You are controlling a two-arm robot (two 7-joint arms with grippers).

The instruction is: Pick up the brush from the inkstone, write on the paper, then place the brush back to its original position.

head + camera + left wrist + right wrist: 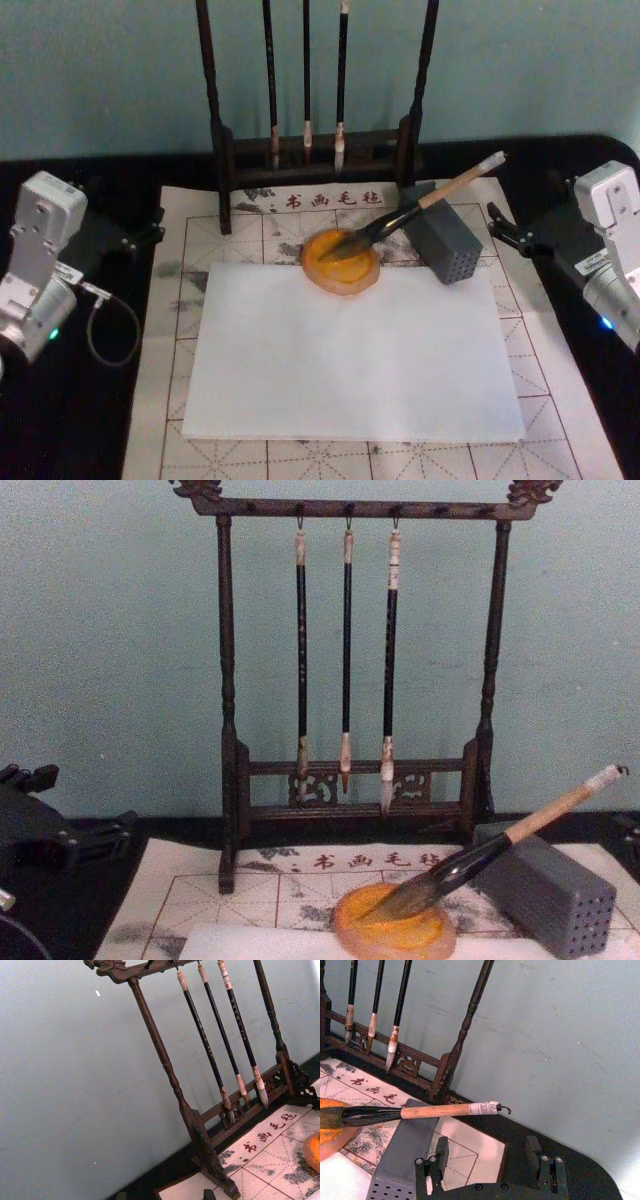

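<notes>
The brush's dark bristles come together in a narrow tip (366, 917), so the bristles (415, 893) should keep their point when I lift the brush off the inkstone.
The brush (420, 205) lies tilted, with its dark bristles in the round orange inkstone (340, 262) and its tan handle propped on a grey block (445, 242). Its white cap points to the back right. The white paper (350, 355) lies blank in front of the inkstone. My right gripper (487, 1152) is open, just right of the grey block (402, 1152) and short of the brush handle (435, 1111). In the head view it sits at the mat's right edge (500, 225). My left gripper (150, 228) is open at the mat's left edge, holding nothing.
A dark wooden rack (320, 150) with three thin hanging brushes (346, 660) stands behind the inkstone. A gridded felt mat (200, 250) lies under the paper on the black table. A cable loop (110, 335) hangs by the left arm.
</notes>
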